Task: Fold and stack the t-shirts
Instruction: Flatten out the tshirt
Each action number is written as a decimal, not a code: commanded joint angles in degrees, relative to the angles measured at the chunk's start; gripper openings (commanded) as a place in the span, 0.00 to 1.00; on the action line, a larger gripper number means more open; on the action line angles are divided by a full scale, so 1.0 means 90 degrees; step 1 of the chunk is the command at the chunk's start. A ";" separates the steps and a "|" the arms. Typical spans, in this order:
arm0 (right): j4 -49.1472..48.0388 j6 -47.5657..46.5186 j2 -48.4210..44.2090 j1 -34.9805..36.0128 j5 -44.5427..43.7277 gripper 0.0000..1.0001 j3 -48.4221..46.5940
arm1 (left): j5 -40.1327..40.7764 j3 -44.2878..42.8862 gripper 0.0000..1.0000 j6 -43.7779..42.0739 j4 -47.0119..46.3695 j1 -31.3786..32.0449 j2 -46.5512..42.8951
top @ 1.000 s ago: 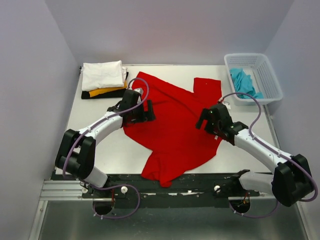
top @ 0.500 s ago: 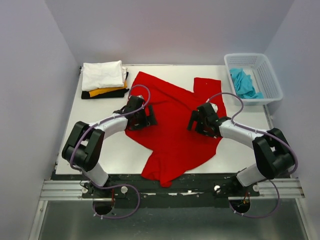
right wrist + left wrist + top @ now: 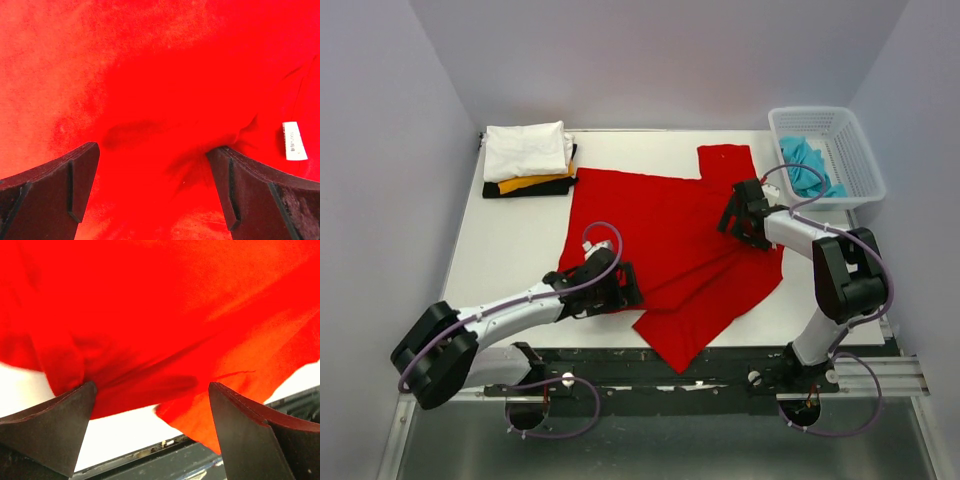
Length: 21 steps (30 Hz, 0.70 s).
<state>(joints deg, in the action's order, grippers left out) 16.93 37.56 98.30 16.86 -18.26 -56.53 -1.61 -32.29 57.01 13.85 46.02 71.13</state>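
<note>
My left gripper's finger is beside the red t-shirt's near hem (image 3: 61, 357), which lies bunched up. Next, my left gripper goes back to the hem's corner (image 3: 20, 347) and spreads the hem flat before folding.
A bright red t-shirt (image 3: 665, 235) lies spread over the middle of the white table (image 3: 510, 240), its lower part creased and reaching the front edge. My left gripper (image 3: 626, 286) is open, low over the shirt's near left hem. In the left wrist view the red t-shirt's edge (image 3: 165, 330) lies between the spread fingers (image 3: 55, 422). My right gripper (image 3: 736, 214) is open on the shirt's right side below a sleeve. Red cloth (image 3: 150, 75) fills the right wrist view, with a white label (image 3: 294, 141) at right. A turquoise t-shirt (image 3: 806, 165) lies in the basket.
A folded stack (image 3: 528, 158) with white on top, then yellow-orange and black, sits at the back left corner. The white lattice basket (image 3: 840, 125) stands at the back right. The black front rail (image 3: 670, 362) runs along the near table edge.
The left gripper has come from the shirt's far left side to its near hem. The right gripper has gone toward the back of the table. The red shirt now lies wider and flatter.
</note>
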 commanded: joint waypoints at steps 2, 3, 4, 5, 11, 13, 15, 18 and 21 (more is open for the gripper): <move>0.0382 -0.0495 0.0002 -0.0166 -0.0058 1.00 -0.0064 | 0.1894 0.0076 0.98 0.0696 0.1935 -0.0085 -0.0756; 0.0321 -0.0529 -0.0117 -0.0165 0.0002 1.00 -0.0012 | 0.2050 0.0001 0.99 0.0661 0.2069 -0.0112 -0.0854; 0.0274 -0.0598 -0.0249 -0.0166 0.0080 1.00 0.0034 | 0.2167 -0.0097 0.99 0.0566 0.2143 -0.0136 -0.0973; 0.0277 -0.0628 -0.0370 -0.0163 0.0092 1.00 0.0063 | 0.2247 -0.0191 0.99 0.0487 0.2240 -0.0182 -0.1072; 0.0445 -0.0714 -0.1258 -0.0171 0.0001 1.00 0.0155 | 0.3062 -0.0889 0.99 0.0468 0.3272 -0.0804 -0.1472; 0.0383 -0.0810 -0.1517 -0.0161 0.0299 1.00 0.0272 | 0.2749 -0.1038 0.99 -0.0009 0.2685 -0.1121 -0.1514; 0.0240 -0.0859 -0.1772 -0.0127 0.0846 1.00 0.0457 | 0.1971 -0.1149 0.99 -0.0496 0.1925 -0.1303 -0.1413; -0.0009 -0.0792 -0.2104 0.0123 0.1470 1.00 0.0853 | 0.1069 -0.1143 0.99 -0.0876 0.0893 -0.1305 -0.0932; 0.0004 -0.0531 -0.2295 0.0643 0.1764 1.00 0.1096 | 0.1057 -0.1503 0.99 -0.0915 0.0930 -0.1305 -0.0065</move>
<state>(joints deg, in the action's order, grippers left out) 17.45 31.33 79.35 17.58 -9.76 -49.91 14.06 -42.57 53.12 28.08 34.30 62.02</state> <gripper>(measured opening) 0.998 0.983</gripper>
